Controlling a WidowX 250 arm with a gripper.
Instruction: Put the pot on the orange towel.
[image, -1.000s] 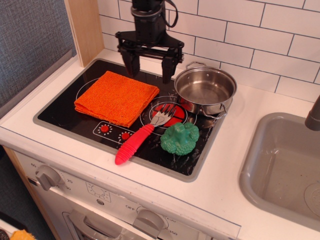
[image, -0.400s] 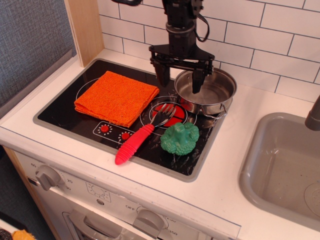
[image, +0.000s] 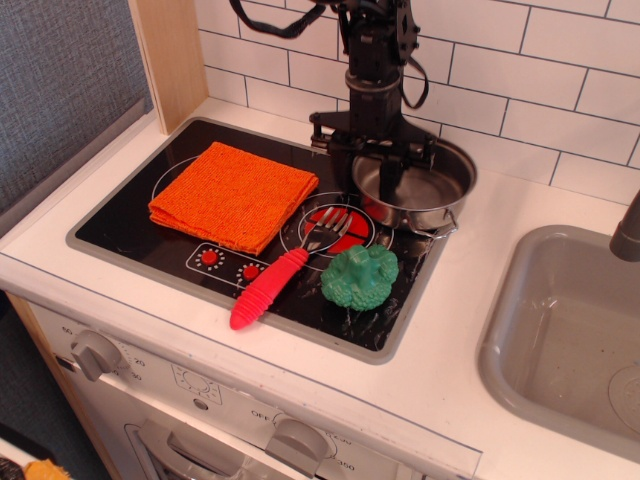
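Observation:
The orange towel (image: 234, 196) is lying in a smooth, flat fold (image: 203, 232), so it should stay flat and keep its place when the robot's gripper lowers the pot onto it.
The shiny steel pot (image: 428, 187) stands at the back right of the black stovetop (image: 130, 225). My gripper (image: 364, 178) is open and lowered over the pot's left rim, with one finger inside the pot and the other outside it on the left. The jaws are apart and I cannot tell if they touch the rim. The orange towel (image: 232, 194) lies flat on the left half of the stovetop, a short way left of the pot and the gripper.
A red-handled fork (image: 277, 282) lies diagonally in front of the towel and pot. A green toy vegetable (image: 360, 277) sits in front of the pot. A grey sink (image: 565, 330) is at the right. A tiled wall runs behind, with a wooden post (image: 170, 60) at the back left.
My gripper has moved right from above the towel's back edge to the pot and has come down over its left rim. The pot and towel have not moved.

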